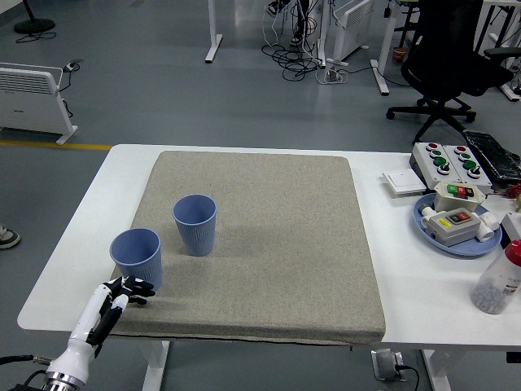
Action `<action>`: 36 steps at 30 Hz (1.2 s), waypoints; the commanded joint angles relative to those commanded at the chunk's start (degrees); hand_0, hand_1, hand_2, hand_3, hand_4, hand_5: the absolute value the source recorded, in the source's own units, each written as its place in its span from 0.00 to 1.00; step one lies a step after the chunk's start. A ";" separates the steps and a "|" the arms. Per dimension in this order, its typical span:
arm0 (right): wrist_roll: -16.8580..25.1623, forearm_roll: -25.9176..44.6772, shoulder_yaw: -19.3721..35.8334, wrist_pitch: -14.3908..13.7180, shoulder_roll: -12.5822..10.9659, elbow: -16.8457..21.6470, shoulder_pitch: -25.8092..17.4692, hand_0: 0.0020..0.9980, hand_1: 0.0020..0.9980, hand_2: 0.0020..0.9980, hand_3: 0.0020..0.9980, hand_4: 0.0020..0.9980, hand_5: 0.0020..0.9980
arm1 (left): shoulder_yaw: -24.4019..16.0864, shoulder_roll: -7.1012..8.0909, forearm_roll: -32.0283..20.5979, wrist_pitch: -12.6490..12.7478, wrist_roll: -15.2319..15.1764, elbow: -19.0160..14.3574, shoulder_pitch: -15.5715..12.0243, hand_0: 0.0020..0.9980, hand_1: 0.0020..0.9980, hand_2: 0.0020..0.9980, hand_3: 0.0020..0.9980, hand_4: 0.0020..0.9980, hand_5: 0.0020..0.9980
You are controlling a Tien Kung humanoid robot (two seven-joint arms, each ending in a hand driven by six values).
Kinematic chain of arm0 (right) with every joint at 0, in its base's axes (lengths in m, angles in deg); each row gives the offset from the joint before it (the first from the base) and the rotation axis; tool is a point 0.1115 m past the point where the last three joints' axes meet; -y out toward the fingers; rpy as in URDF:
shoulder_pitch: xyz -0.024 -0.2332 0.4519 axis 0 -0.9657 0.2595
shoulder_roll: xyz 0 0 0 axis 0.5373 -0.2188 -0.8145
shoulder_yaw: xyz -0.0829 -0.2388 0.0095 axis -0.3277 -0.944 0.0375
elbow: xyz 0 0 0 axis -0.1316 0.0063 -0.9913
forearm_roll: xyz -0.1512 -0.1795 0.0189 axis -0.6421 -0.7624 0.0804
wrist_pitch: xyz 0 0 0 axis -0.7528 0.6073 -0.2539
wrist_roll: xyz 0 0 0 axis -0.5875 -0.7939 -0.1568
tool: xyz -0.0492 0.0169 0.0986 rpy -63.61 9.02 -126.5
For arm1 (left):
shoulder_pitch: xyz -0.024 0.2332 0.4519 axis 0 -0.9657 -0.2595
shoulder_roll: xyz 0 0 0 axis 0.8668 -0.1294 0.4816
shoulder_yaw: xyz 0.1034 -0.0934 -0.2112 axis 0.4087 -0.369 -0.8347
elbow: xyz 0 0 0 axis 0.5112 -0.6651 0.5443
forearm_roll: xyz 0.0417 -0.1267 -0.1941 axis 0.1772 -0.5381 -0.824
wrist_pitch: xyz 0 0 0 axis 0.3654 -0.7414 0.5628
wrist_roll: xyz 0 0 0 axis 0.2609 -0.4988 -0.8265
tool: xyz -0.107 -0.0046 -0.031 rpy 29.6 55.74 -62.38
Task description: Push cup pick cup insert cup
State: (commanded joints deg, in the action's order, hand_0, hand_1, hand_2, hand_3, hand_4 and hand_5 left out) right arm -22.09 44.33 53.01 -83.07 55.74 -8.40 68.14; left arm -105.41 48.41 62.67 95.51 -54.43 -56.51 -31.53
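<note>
The farther blue cup (195,226) gets slimmer toward a narrow base (199,250), so I expect it to sink almost to its rim inside the other cup when I insert it.
Two blue ribbed cups stand upright on the grey mat (269,244). One cup (195,225) is left of the mat's middle. The other cup (137,260) stands near the mat's front left corner. My left hand (124,293) is just in front of that nearer cup, low over the mat's front edge, fingers spread and holding nothing. It is close to the cup's base but apart from it. My right arm is out of view.
At the right side of the table are a blue tray (456,241) with switch boxes, a button box (446,160), a white plate (402,182) and a clear bottle with a red cap (500,278). An office chair (452,61) stands behind the table.
</note>
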 joint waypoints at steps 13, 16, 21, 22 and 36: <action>0.17 0.56 -0.37 0.00 0.08 0.00 0.30 0.73 0.67 0.70 0.60 0.16 0.38 | 0.62 -0.32 0.70 -0.54 0.05 3.97 3.89 0.57 0.59 0.53 0.51 0.56 1.00; 0.16 0.57 -0.38 0.00 0.08 0.01 0.35 0.73 0.67 0.70 0.60 0.16 0.38 | 0.76 -0.32 0.68 -0.73 0.12 4.85 4.98 0.57 0.59 0.53 0.51 0.56 1.00; 0.09 0.25 -0.23 0.06 0.10 0.01 0.43 0.73 0.67 0.70 0.60 0.16 0.38 | 1.00 -0.75 1.49 -0.56 0.61 7.28 7.21 0.57 0.60 0.54 0.51 0.57 1.00; 0.10 0.30 -0.24 0.06 0.10 0.01 0.42 0.73 0.67 0.70 0.60 0.16 0.38 | 0.86 -1.00 1.44 -0.44 0.46 7.78 7.53 0.57 0.60 0.54 0.51 0.57 1.00; 0.05 -0.03 -0.05 0.15 0.13 0.02 0.39 0.73 0.67 0.70 0.60 0.16 0.39 | 2.13 -3.05 -0.60 -0.53 -0.55 13.22 12.64 0.58 0.61 0.54 0.51 0.57 1.00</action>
State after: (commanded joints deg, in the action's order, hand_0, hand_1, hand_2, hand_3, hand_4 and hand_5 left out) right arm -22.04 44.30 52.96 -82.91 55.87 -8.38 68.53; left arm -103.27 45.36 62.07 94.98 -54.98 -43.29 -18.90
